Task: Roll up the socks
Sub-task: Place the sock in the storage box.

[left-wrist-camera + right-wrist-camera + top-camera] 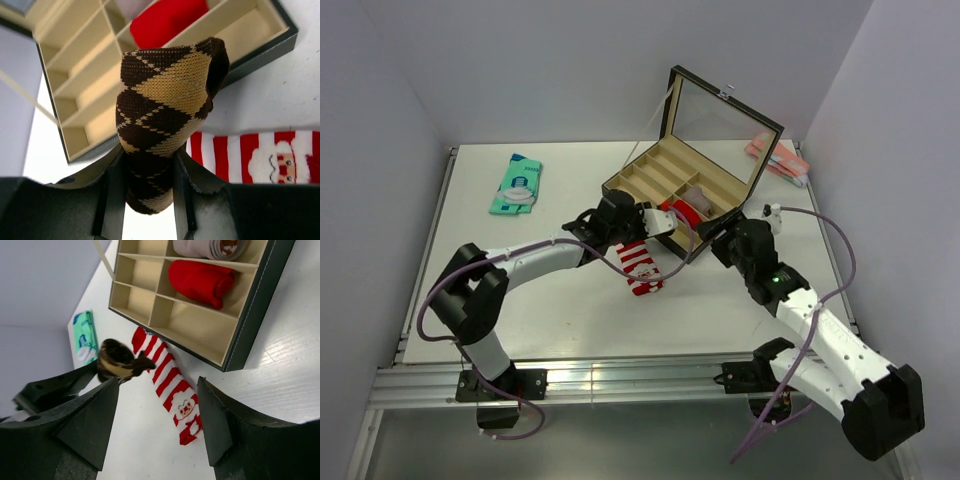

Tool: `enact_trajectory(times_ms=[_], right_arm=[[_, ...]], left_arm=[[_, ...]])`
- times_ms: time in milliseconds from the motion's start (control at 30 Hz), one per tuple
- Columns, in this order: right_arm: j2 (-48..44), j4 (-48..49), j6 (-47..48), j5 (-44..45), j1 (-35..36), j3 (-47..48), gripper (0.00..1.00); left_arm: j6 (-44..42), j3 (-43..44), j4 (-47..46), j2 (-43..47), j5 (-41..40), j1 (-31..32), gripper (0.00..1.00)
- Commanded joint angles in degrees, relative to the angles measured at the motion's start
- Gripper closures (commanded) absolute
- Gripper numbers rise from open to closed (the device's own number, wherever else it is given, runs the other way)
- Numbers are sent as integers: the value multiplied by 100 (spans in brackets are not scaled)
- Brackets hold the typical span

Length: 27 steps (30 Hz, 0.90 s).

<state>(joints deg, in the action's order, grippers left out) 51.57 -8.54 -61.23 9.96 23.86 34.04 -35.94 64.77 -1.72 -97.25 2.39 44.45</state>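
Observation:
The argyle sock's far end (200, 62) sticks out loosely from the robot's left gripper, so the right gripper should help push it into the box's empty front compartment (199, 331).
The brown argyle sock (165, 95), bunched into a roll, is held between my left gripper's fingers (148, 165) just above the table, by the box's front edge. From above, the left gripper (655, 222) and argyle sock (663, 222) are next to the box's near corner. The red-and-white striped Santa sock (640, 265) lies flat on the table below them, its Santa face (280, 162) showing. My right gripper (159, 390) stands open above the table with nothing between its fingers, looking across the striped sock (172, 387) toward the argyle sock (117, 360).
An open black box (620, 185) with beige compartments holds a plain red roll (200, 280) and a grey roll (210, 247). A teal sock (517, 184) lies at the far left. A pink item (775, 158) lies behind the raised lid (720, 115).

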Motion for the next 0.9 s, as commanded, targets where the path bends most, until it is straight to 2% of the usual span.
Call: enact_trajectory(times_ms=[0,200,333,500,867], right_arm=[[-480,-437,24,269,-92,-47,29],[-1157,-946,-222,577,-109,-161,29],[-1570,-1413,-284,832,-109,-161,28],[-2159,-1800,-311,1104,-109,-231,28],[-2310,-1933,15,1149,-109,-170,29]], left_arm=[[-650,343,-636,-162,270,99,100],[-1459,466,-1128,-513,876,108,100],[-1801,790,-1086,-856,1306,108,100],[-2469,624,-1445,-1067,1781,108,100],[-3278,528,-2087,-1770,2037,38,100]])
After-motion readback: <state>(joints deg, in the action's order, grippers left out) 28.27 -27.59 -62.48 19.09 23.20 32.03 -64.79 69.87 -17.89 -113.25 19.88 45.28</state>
